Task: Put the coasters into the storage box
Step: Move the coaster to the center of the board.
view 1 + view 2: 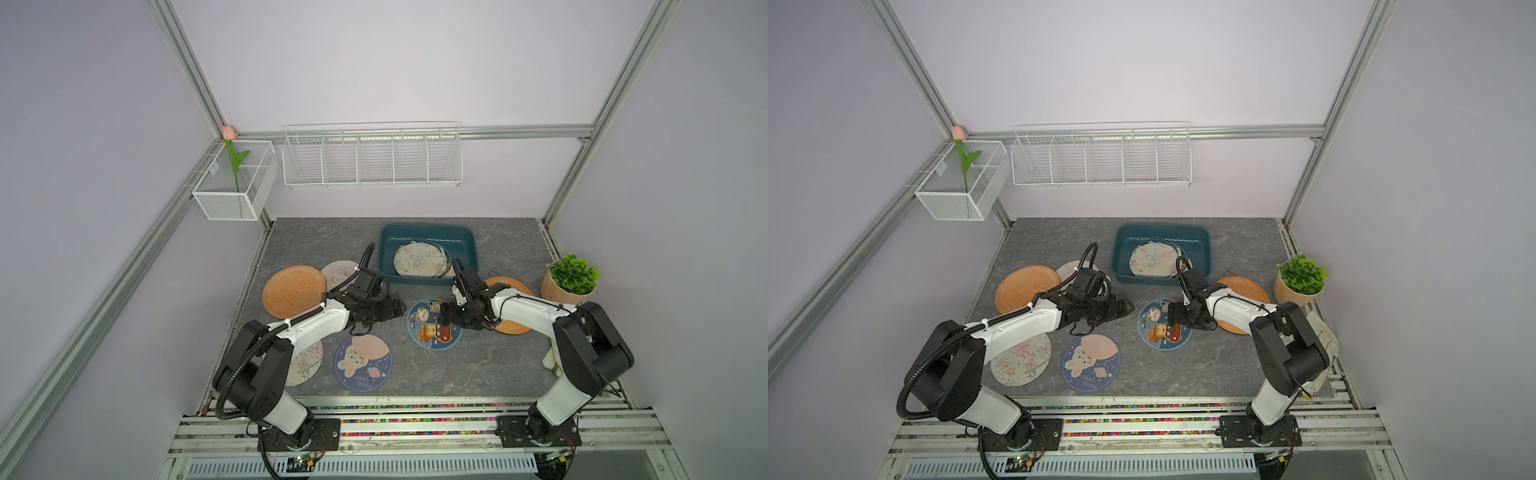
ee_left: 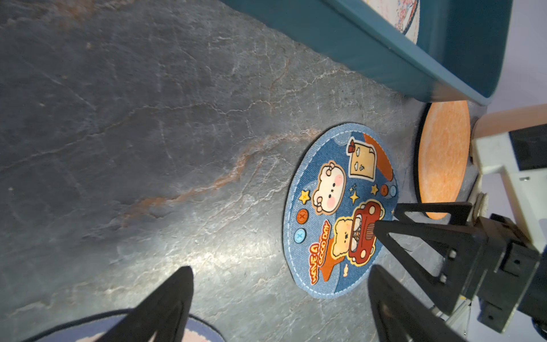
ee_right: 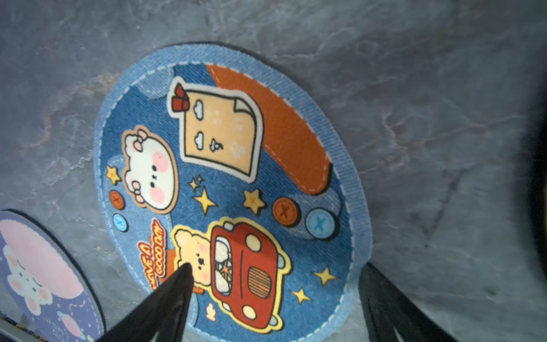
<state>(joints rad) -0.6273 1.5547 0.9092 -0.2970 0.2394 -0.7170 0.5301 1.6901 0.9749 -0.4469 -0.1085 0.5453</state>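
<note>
Next, my left gripper steadies the coaster's opposite edge (image 1: 410, 321) while my right gripper pinches the coaster's rim, because the denim coaster (image 1: 432, 325) lies flat and loose under my right gripper.
The teal storage box (image 1: 428, 227) stands at the back middle of the table, with a butterfly-print coaster (image 1: 419, 259) on top of others inside it. On the table lie a blue denim bear-and-car coaster (image 1: 432, 330) (image 3: 231, 165), a purple bunny coaster (image 1: 362, 365), two orange coasters (image 1: 293, 291) (image 1: 513, 328), a pink-and-white one (image 1: 338, 272) and a floral one (image 1: 1021, 361) partly under the left arm. My right gripper (image 1: 445, 318) (image 3: 276, 266) is open over the denim coaster's edge, one finger above the print and the other past the rim. My left gripper (image 1: 395, 307) (image 2: 281, 269) is open over bare table, left of that coaster.
A potted plant (image 1: 571, 278) stands at the table's right edge, beside the right arm. A white wire rack (image 1: 372, 156) and a mesh basket with a tulip (image 1: 235, 183) hang on the walls. Pale cloth (image 1: 550, 359) lies by the right arm's base.
</note>
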